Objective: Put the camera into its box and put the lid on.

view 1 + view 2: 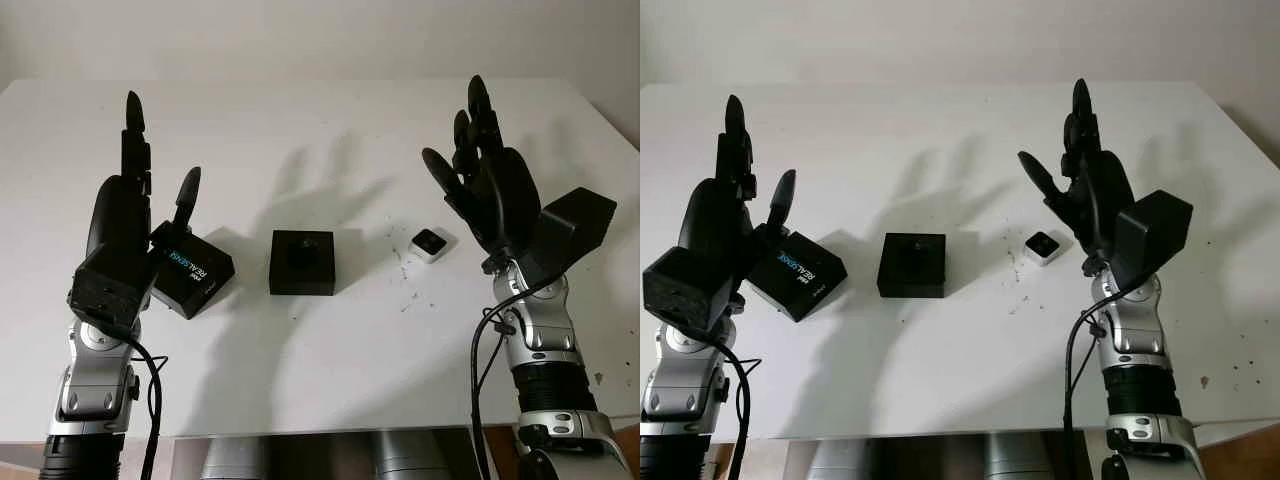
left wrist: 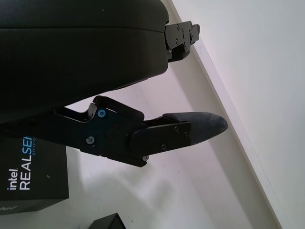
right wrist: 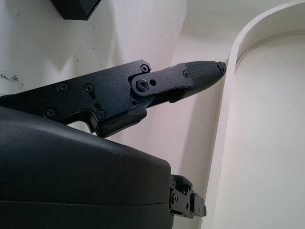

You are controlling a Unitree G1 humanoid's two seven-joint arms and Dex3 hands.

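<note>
I expect the camera to sink in up to its lens side when I lower it, because the box's dark hollow is nearly the camera's own size.
A black open box with a dark recess in its top sits at the middle of the white table. To its left lies a black piece printed "intel REALSENSE", also close by in the left wrist view. A small white camera with a dark lens face lies to the right of the box. My left hand is raised, open, just above and left of the printed piece. My right hand is raised, open, above and right of the camera. Neither hand holds or touches anything.
Small dark specks dot the table between the box and the camera. The table's front edge runs just before my arms, its far edge meets a pale wall. A black wrist camera housing juts from my right forearm.
</note>
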